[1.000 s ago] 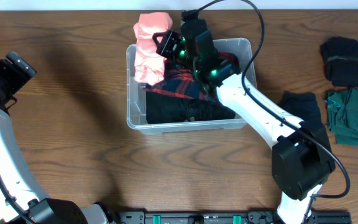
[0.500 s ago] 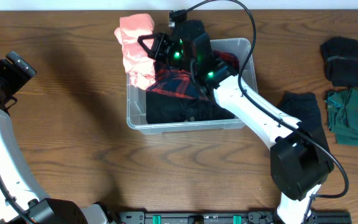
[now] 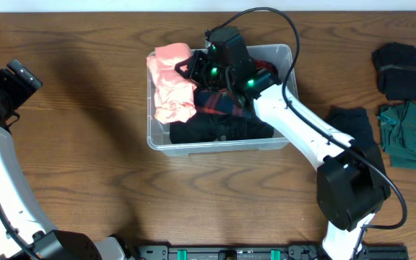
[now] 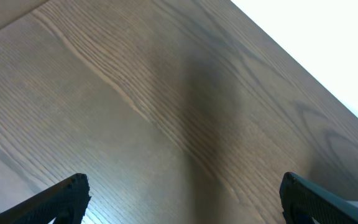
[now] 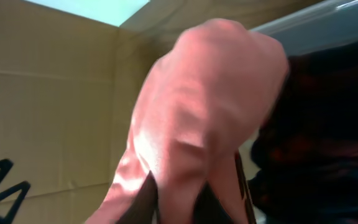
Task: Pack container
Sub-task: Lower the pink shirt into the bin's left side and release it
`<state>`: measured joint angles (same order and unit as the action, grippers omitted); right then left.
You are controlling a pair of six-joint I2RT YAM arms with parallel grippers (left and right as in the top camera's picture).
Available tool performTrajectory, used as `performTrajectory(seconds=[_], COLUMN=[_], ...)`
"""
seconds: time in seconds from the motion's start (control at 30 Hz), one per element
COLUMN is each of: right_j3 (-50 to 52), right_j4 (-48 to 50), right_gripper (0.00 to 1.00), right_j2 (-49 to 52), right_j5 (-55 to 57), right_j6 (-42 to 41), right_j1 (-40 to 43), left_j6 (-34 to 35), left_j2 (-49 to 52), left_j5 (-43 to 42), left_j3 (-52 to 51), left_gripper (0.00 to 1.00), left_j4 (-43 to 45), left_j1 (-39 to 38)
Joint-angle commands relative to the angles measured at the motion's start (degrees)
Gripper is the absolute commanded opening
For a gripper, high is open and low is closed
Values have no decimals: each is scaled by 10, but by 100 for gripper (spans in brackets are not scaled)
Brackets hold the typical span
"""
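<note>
Next, I take the salmon-pink cloth again with my right gripper and pull it inward toward the plaid garment [image 3: 218, 103], because the cloth rides up over the container's back rim [image 3: 170, 50].
The clear plastic container [image 3: 157, 137] stands at the table's middle back. It holds a black garment [image 3: 215, 130] and a red and dark plaid garment [image 3: 219, 101]. My right gripper [image 3: 188, 68] is shut on a salmon-pink cloth [image 3: 172, 83] and holds it over the container's left end. In the right wrist view the pink cloth [image 5: 197, 118] fills the middle of the frame, pinched between my fingers [image 5: 176, 199]. My left gripper [image 4: 182, 193] is open and empty over bare wood at the far left [image 3: 9, 83].
To the right of the container lie a black garment [image 3: 352, 123], a rolled black cloth [image 3: 399, 68] and a dark green cloth [image 3: 409, 133]. The right arm [image 3: 302, 137] crosses the container's right end.
My right gripper swung the pink cloth out past the container's back left corner, then brought it back right and down over the container's left end. The left arm has not moved.
</note>
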<state>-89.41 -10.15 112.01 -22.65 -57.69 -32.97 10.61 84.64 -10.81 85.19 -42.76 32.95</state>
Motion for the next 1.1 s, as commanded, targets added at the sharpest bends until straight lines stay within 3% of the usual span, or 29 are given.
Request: performTrajectory(seconds=[0.0, 0.03, 0.07, 0.1, 0.13, 0.4, 0.63, 0.77, 0.8, 0.87, 1.0, 1.07], right_j3=[-6, -6, -6, -6, -6, -7, -79, -121, -123, -123, -121, -121], right_j4=[0, -1, -2, -3, -3, -52, -185, -240, -240, -237, -236, -233], right_gripper=[55, 77, 88, 97, 99, 99, 99, 99, 96, 81, 24, 11], right_j2=[-11, -11, -11, -11, -11, -12, -12, -12, -12, -12, 4, 20], right_j5=[9, 11, 15, 15, 14, 41, 84, 117, 120, 131, 176, 177], right_j6=[40, 45, 51, 59, 67, 200, 463, 538, 551, 561, 561, 561], right_j1=[12, 13, 14, 16, 19, 43, 49, 38, 33, 25, 7, -2], left_j6=[-5, -5, -5, -5, -5, -5, -5, -5, -5, -5, -5, -5], left_j2=[3, 3, 3, 3, 3, 3, 3, 3, 3, 3, 3, 3], left_j5=[-5, -5, -5, -5, -5, -5, -5, -5, -5, -5, -5, -5], left_j3=[0, 0, 0, 0, 0, 0, 0, 0, 0, 0, 0, 0], left_gripper=[98, 98, 98, 98, 98, 98, 98, 98, 98, 98, 98, 98], left_j4=[2, 2, 2, 2, 2, 2, 2, 2, 2, 2, 2, 2], left_j1=[2, 2, 2, 2, 2, 2, 2, 2, 2, 2, 2, 2])
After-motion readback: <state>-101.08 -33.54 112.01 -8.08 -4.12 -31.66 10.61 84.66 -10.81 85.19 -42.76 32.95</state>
